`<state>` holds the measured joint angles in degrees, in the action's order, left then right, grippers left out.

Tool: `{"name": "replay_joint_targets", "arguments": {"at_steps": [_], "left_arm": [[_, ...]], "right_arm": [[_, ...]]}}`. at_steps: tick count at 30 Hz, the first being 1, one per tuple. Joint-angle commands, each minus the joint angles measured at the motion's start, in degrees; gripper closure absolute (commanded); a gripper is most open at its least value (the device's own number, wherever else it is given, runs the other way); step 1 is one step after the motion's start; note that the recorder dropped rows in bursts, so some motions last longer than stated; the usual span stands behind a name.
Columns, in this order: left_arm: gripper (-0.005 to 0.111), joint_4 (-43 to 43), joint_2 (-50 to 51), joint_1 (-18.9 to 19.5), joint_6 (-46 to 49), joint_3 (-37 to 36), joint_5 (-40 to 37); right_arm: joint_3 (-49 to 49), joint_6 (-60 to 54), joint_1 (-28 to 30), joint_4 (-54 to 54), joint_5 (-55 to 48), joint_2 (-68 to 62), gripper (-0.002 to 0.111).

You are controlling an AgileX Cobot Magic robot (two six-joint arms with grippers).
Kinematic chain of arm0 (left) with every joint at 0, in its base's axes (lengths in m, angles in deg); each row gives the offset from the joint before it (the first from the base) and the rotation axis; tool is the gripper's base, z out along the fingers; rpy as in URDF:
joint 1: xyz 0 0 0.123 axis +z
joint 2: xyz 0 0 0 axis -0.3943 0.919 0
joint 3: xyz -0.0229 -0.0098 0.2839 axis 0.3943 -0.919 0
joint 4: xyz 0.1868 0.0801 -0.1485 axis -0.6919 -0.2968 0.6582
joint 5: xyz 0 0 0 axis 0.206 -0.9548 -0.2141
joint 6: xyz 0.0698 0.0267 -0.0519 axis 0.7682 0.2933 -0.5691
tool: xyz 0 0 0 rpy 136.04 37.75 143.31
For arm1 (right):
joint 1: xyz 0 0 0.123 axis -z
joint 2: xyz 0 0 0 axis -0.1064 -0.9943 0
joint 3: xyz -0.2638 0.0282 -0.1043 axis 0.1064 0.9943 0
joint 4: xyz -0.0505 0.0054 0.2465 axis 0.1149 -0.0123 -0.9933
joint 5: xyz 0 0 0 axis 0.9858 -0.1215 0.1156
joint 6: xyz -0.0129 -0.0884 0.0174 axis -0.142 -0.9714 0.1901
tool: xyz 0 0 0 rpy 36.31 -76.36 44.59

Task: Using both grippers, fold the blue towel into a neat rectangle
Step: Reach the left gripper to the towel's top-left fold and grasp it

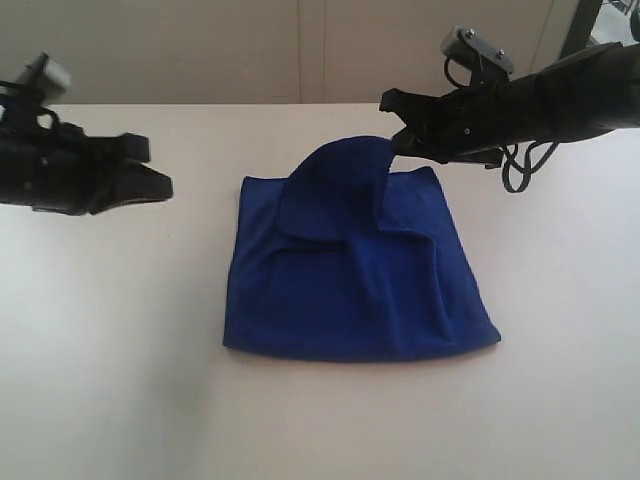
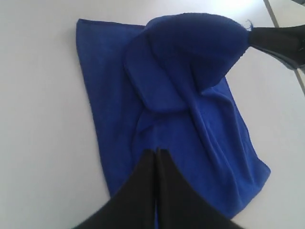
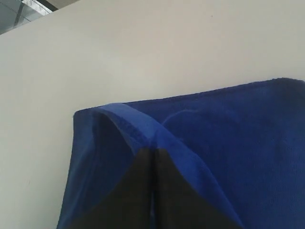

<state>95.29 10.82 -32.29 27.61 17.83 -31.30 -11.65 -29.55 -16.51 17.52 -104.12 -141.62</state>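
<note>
My right gripper holds only one end of the towel's raised layer (image 1: 376,152), whose loose corner droops across the towel. My left gripper should pinch and raise that corner (image 1: 284,227).
The blue towel (image 1: 360,285) lies partly folded on the white table (image 1: 110,330). One far edge is lifted into a rounded hump (image 1: 340,175). My right gripper (image 1: 393,140) is shut on that raised hem, just above the towel's far right side. In the right wrist view the black fingertips (image 3: 152,151) pinch the hem of the towel (image 3: 228,143). My left gripper (image 1: 165,185) hangs shut and empty above the table, left of the towel and apart from it. The left wrist view shows its closed gripper (image 2: 157,151) before the towel (image 2: 190,95), with the right gripper's finger (image 2: 279,43) at the lifted edge.
The white table (image 2: 43,119) runs bare round the towel on all sides. A pale wall (image 1: 300,50) stands behind the far edge. Black cables (image 1: 520,165) hang under the right arm.
</note>
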Motion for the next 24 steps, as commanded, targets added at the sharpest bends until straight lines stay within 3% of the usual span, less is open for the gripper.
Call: {"name": "replay_joint_targets", "arguments": {"at_steps": [1, 3, 8, 15, 17, 24], "left_arm": [[0.107, 16.27, 8.28, -5.07, 12.00, 2.46, 2.10], [0.107, 21.18, 11.59, -7.22, 15.46, 4.74, 2.10], [0.104, 21.18, 18.99, -10.71, 16.06, 10.50, 2.38], [0.065, 21.18, 23.08, -11.61, 13.75, 12.50, 2.47], [0.059, 21.18, 23.94, -11.61, 13.31, 12.50, 2.33], [0.056, 21.18, 26.50, -11.61, 7.80, 13.64, 0.38]], "right_arm": [[-0.17, -0.73, 0.14, 0.73, 0.16, 0.54, 0.108], [-0.17, -0.73, 0.14, 0.73, 0.16, 0.54, 0.108], [-0.17, -0.73, 0.14, 0.73, 0.16, 0.54, 0.108], [-0.17, -0.73, 0.14, 0.73, 0.04, 0.54, 0.108], [-0.17, -0.73, 0.14, 0.73, -0.06, 0.54, 0.108], [-0.06, -0.73, 0.14, 0.73, 0.04, 0.54, 0.108]]}}
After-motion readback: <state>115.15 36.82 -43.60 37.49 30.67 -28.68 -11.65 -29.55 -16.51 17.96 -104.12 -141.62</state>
